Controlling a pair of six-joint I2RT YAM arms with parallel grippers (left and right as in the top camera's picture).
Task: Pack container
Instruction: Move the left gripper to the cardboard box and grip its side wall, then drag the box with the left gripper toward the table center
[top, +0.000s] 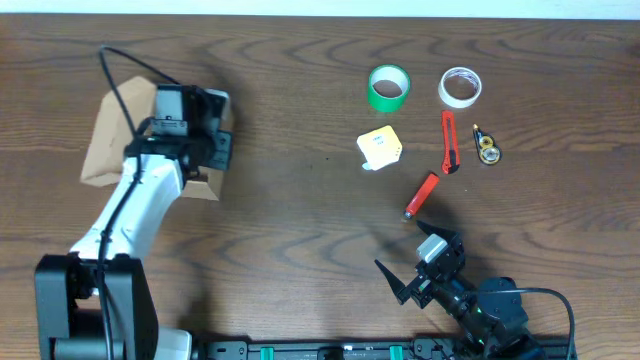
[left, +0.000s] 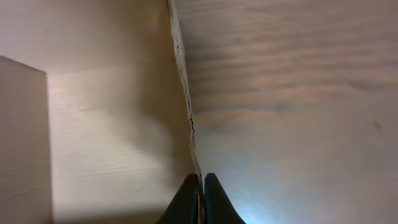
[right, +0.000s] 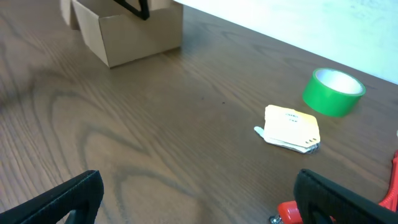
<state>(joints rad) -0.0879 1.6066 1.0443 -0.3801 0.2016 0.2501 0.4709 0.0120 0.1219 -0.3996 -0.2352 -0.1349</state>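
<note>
The robot's fingers hold the container's thin edge (left: 187, 102) and the way is clear, so the left gripper goes on moving the container until it stands next to the yellow pad.
The container (top: 105, 140) is a tan cardboard box at the table's left, partly hidden under my left arm. It also shows in the right wrist view (right: 127, 31), far back. My left gripper (top: 215, 150) is at the box's right side. In the left wrist view its fingers (left: 201, 180) are shut on the thin edge of a cardboard flap (left: 112, 124). My right gripper (top: 415, 262) is open and empty, low over the table near the front edge, and its fingers (right: 199, 193) are wide apart.
At the right there are a green tape roll (top: 389, 88), a white tape roll (top: 460, 87), a yellow pad (top: 380, 147), a red box cutter (top: 450, 142), a red-handled tool (top: 421, 196) and a small yellow-black item (top: 487, 146).
</note>
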